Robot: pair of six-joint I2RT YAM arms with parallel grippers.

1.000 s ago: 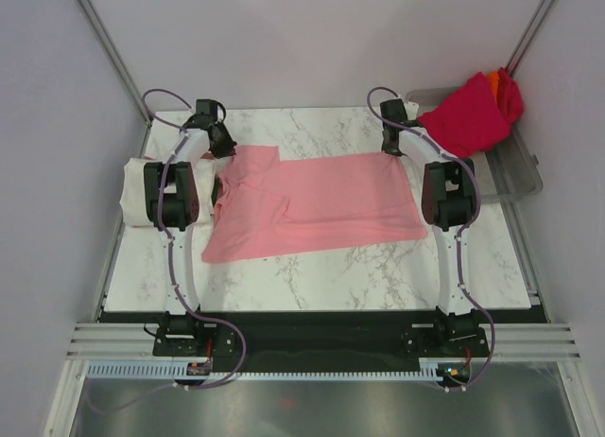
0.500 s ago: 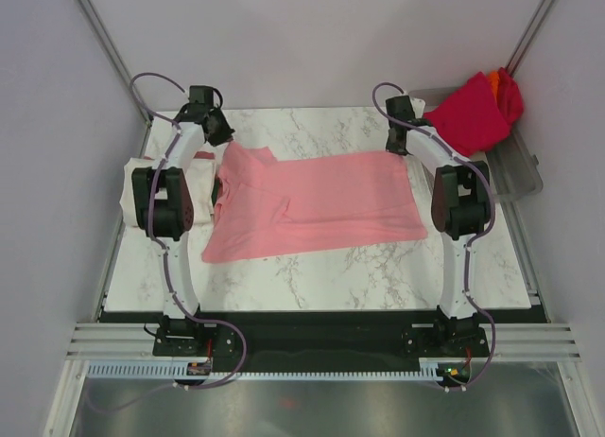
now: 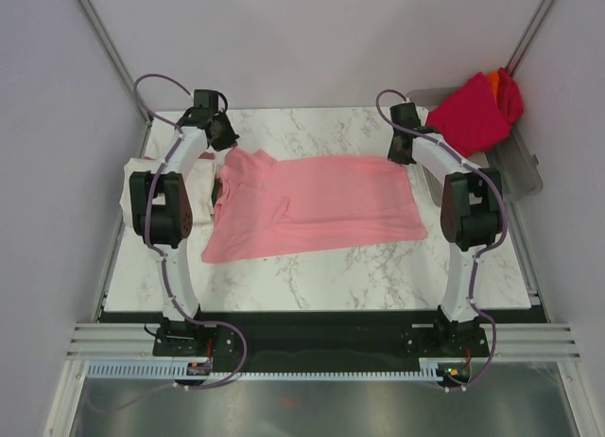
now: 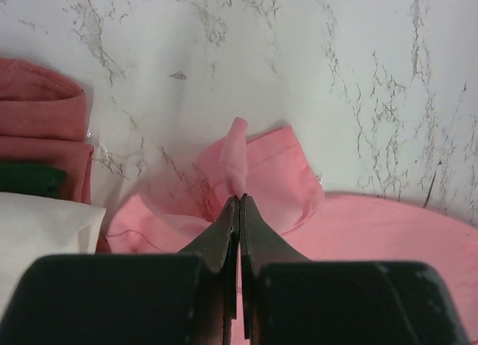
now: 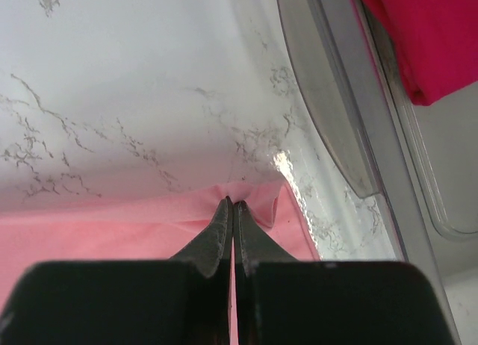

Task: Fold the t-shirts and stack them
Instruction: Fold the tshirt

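The pink t-shirt's far edge [image 3: 326, 159] is pinched in both grippers and the near half [image 3: 317, 224] lies flat. My left gripper should continue to fold that edge until it lies over the near half.
A light pink t-shirt [image 3: 312, 205] lies spread on the marble table. My left gripper [image 3: 225, 144] is shut on its far left sleeve edge; the left wrist view shows the fingertips [image 4: 239, 199] pinching a raised pink fold [image 4: 237, 154]. My right gripper [image 3: 401, 155] is shut on the shirt's far right corner; the right wrist view shows the tips [image 5: 232, 204] pinching the pink hem [image 5: 254, 192]. A folded cream-white shirt [image 3: 137, 186] lies at the left edge, partly hidden by the left arm. Crimson [image 3: 473, 115] and orange [image 3: 494, 78] shirts lie heaped in the tray.
A grey translucent plastic tray [image 3: 515, 167] sits at the far right corner; its rim [image 5: 336, 98] is close to my right gripper. In the left wrist view, folded dark red cloth [image 4: 41, 125] and cream-white cloth [image 4: 37, 225] lie beside the pink sleeve.
Both grippers have moved up with the pink shirt's far edge in them. The left sleeve has bunched up and the far edge looks tauter.
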